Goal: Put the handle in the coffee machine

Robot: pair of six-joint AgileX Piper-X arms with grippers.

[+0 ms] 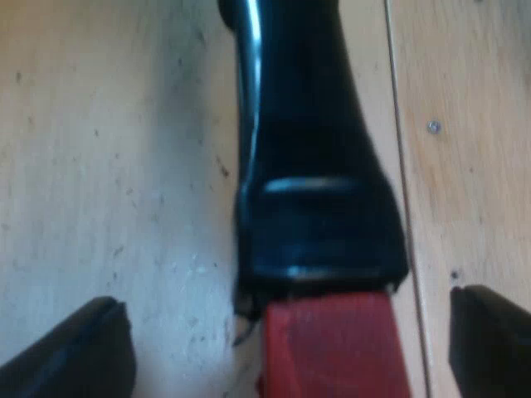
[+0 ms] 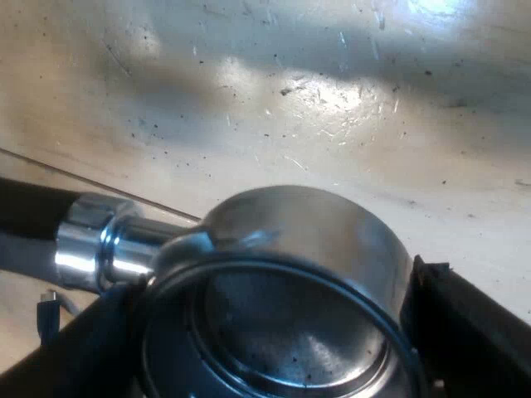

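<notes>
The dark handle (image 1: 311, 157) will stay straight ahead of my left gripper when I carry it, because the red end (image 1: 336, 348) is square with flat sides.
The holder's dark handle (image 1: 303, 149) lies just over the pale wooden table, its red end (image 1: 332, 348) nearest my left wrist. My left gripper (image 1: 282, 352) is open and straddles the red end, with each black finger (image 1: 70, 352) well clear of it. In the right wrist view the holder's round metal basket (image 2: 286, 249) sits between the black fingers (image 2: 469, 340), which press against its rim on both sides. My right gripper (image 2: 274, 340) is shut on the holder. The chrome neck (image 2: 99, 245) leads from the basket to the dark handle (image 2: 29, 211).
A pale, scratched wooden tabletop (image 1: 108, 166) lies under the holder, with a seam between boards (image 1: 402, 166) and a small screw head (image 1: 432, 127) beside the handle. The same tabletop (image 2: 332, 91) stretches beyond the basket.
</notes>
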